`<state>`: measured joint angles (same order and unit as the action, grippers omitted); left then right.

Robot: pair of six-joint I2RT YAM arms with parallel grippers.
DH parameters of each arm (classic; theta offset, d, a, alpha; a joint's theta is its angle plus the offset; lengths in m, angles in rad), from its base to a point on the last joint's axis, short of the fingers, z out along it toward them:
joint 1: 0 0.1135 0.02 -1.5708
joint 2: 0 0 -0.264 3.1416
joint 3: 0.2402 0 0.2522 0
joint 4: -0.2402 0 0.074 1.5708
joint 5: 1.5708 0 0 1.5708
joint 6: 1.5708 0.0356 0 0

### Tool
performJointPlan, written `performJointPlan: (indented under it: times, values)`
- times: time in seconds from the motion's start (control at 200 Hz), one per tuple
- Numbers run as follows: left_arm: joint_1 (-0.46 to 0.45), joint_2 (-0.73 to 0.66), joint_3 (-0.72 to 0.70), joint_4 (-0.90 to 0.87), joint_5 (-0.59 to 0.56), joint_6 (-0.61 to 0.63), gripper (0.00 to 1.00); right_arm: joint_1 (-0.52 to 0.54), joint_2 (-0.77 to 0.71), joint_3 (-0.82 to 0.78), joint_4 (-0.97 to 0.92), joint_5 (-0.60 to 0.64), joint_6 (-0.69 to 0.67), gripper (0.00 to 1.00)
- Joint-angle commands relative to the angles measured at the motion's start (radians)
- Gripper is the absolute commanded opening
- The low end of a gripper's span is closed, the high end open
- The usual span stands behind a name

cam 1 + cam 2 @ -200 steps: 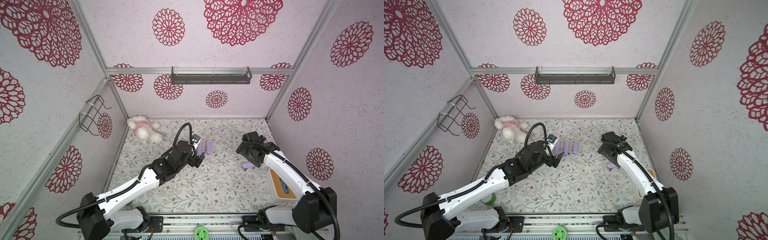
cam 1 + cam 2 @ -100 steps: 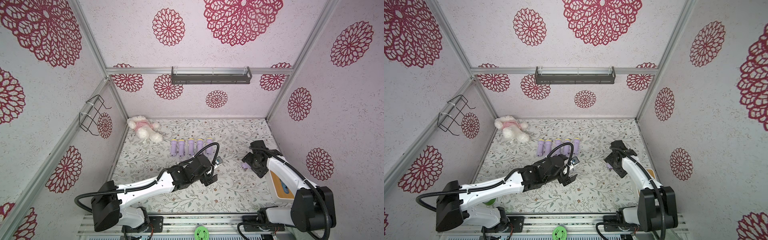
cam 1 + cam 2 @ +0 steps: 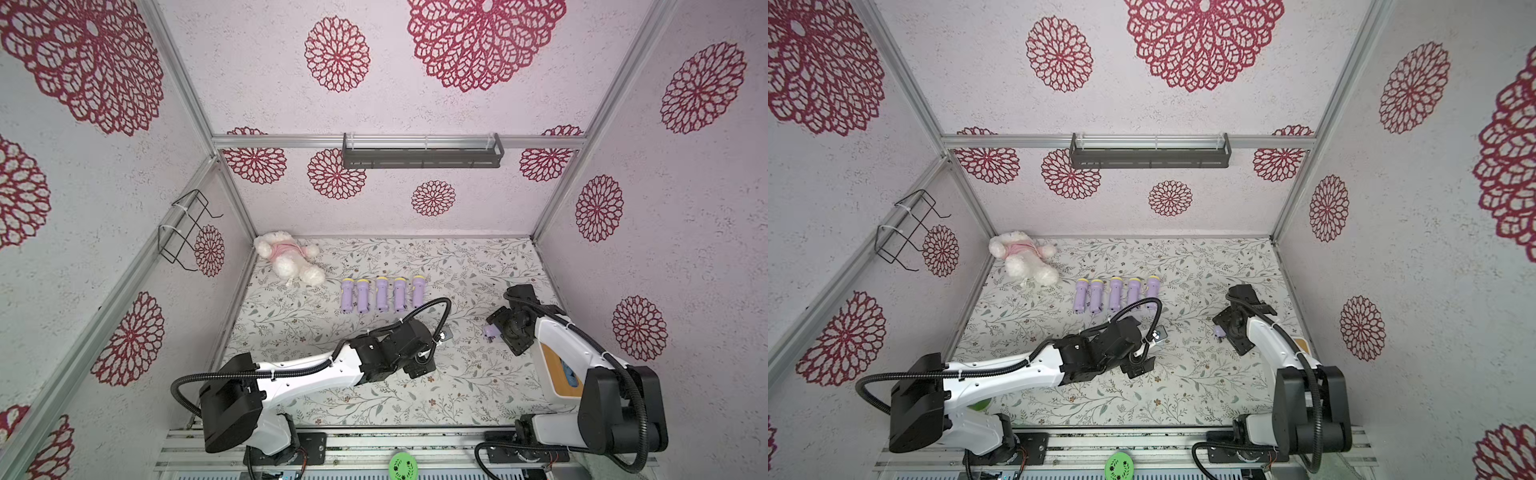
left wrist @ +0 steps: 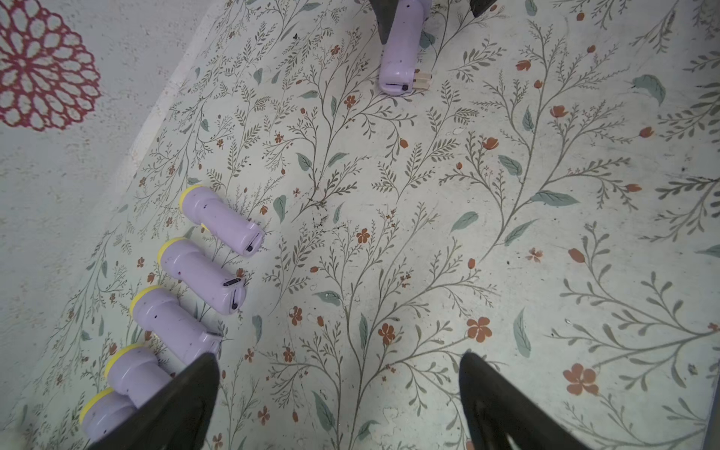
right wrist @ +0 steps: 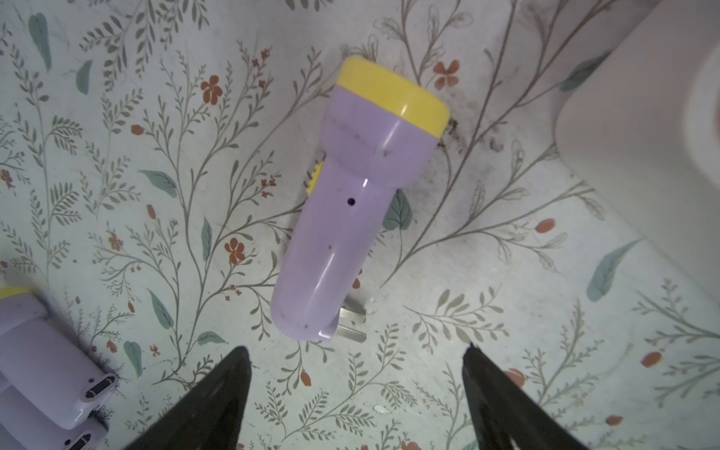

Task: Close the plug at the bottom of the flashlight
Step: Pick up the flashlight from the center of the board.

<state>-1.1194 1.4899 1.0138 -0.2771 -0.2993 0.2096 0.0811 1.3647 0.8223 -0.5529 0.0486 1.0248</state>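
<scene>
Next, I take the flashlight's body point(image 5: 330, 240) with my right gripper and lift it toward my left gripper, because the flashlight with the open plug point(image 5: 351, 325) lies away from my left gripper.
A lilac flashlight point(image 5: 358, 195) with a yellow head lies alone on the floral mat at the right, also seen in both top views point(image 3: 491, 332) point(image 3: 1218, 331). Its plug point(image 5: 350, 323) sticks out sideways at the bottom end, with two metal prongs showing point(image 4: 422, 80). My right gripper point(image 5: 355, 348) hovers just short of that end, open, with nothing between its fingers. My left gripper point(image 4: 339, 355) stands open over bare mat near the middle point(image 3: 434, 351), well away from the lone flashlight point(image 4: 403, 50).
Several more lilac flashlights point(image 3: 381, 294) lie in a row at mid-back, plug ends toward the front point(image 4: 202, 269). A plush toy point(image 3: 289, 257) sits in the back left corner. An orange and white box point(image 3: 561, 370) stands by the right arm. Walls close three sides.
My left arm has drawn back from the row of flashlights to the middle front. The right gripper has shifted toward the front, over the lone flashlight, and its jaws have narrowed slightly.
</scene>
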Motion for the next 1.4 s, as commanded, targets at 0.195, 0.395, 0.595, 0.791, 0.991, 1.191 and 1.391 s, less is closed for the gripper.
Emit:
performJointPlan:
  times: [0.195, 0.395, 0.595, 0.791, 0.991, 1.191, 1.391]
  values:
    - [-0.009, 0.009, 0.021, -0.003, -0.033, 0.017, 0.97, -0.019, 0.05, 0.009, 0.053, -0.018, 0.055, 0.81]
    - [-0.009, 0.02, 0.024, -0.004, -0.041, 0.019, 0.97, -0.031, 0.1, 0.024, 0.064, -0.036, 0.063, 0.78]
    - [-0.008, 0.027, 0.025, -0.003, -0.05, 0.024, 0.97, -0.04, 0.144, 0.031, 0.086, -0.051, 0.064, 0.76]
    - [-0.009, 0.036, 0.026, -0.006, -0.05, 0.025, 0.97, -0.048, 0.181, 0.038, 0.102, -0.07, 0.064, 0.74]
    - [-0.006, 0.043, 0.028, -0.009, -0.052, 0.028, 0.97, -0.056, 0.21, 0.047, 0.106, -0.062, 0.058, 0.71]
    - [-0.006, 0.049, 0.027, -0.01, -0.055, 0.03, 0.97, -0.061, 0.235, 0.053, 0.115, -0.058, 0.054, 0.69]
    - [-0.006, 0.053, 0.029, -0.011, -0.059, 0.032, 0.97, -0.067, 0.262, 0.063, 0.125, -0.072, 0.045, 0.67]
